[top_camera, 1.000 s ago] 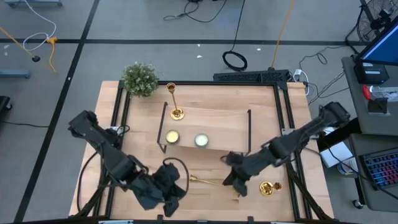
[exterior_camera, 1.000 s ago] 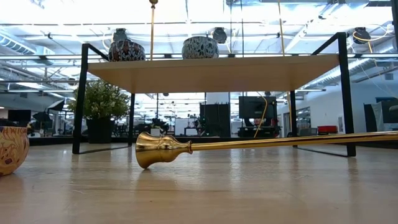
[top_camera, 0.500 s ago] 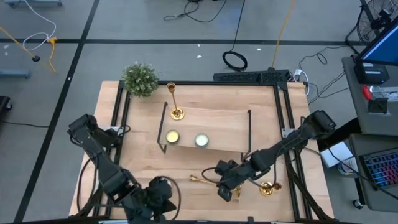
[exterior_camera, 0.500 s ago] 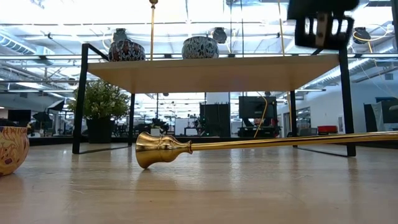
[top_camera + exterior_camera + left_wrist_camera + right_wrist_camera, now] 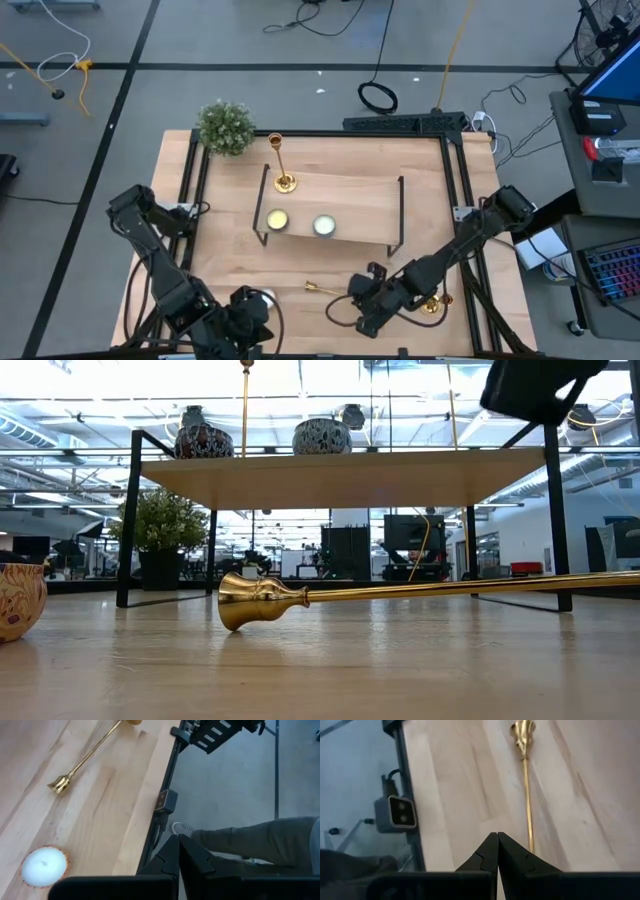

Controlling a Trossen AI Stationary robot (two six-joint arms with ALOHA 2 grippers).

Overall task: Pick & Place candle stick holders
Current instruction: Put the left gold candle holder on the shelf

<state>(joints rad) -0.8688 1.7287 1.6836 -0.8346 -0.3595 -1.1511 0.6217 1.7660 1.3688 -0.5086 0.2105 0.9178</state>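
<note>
My right gripper needs to tip the candle stick holder (image 5: 320,289) upright, first opening over its thin stem (image 5: 590,579), because the holder lies on its side beside my shut fingers.
One gold candle stick holder (image 5: 335,292) lies on its side on the table near the front edge, its cup end (image 5: 522,732) toward the left and its thin stem (image 5: 450,588) running right. A second one (image 5: 283,165) stands upright at the far left on the wooden shelf (image 5: 340,190). My right gripper (image 5: 362,312) hangs shut above the table, just beside the lying stem (image 5: 526,795). My left gripper (image 5: 178,845) is shut over the table's near edge, at the near left (image 5: 248,318), well away from the cup end (image 5: 60,784).
Two tealights (image 5: 277,220) (image 5: 323,226) sit on the shelf, and another (image 5: 44,866) sits near my left gripper. A potted plant (image 5: 225,127) stands at the far left corner. A person's leg (image 5: 260,837) is just beyond the near edge. A small camera (image 5: 400,812) is fixed to the frame.
My right gripper has come down and toward the table's left and near edge, ending over the lying holder's stem, and has tipped further downward. My left gripper has swung toward the near left corner. Both stayed shut. The holder has not moved.
</note>
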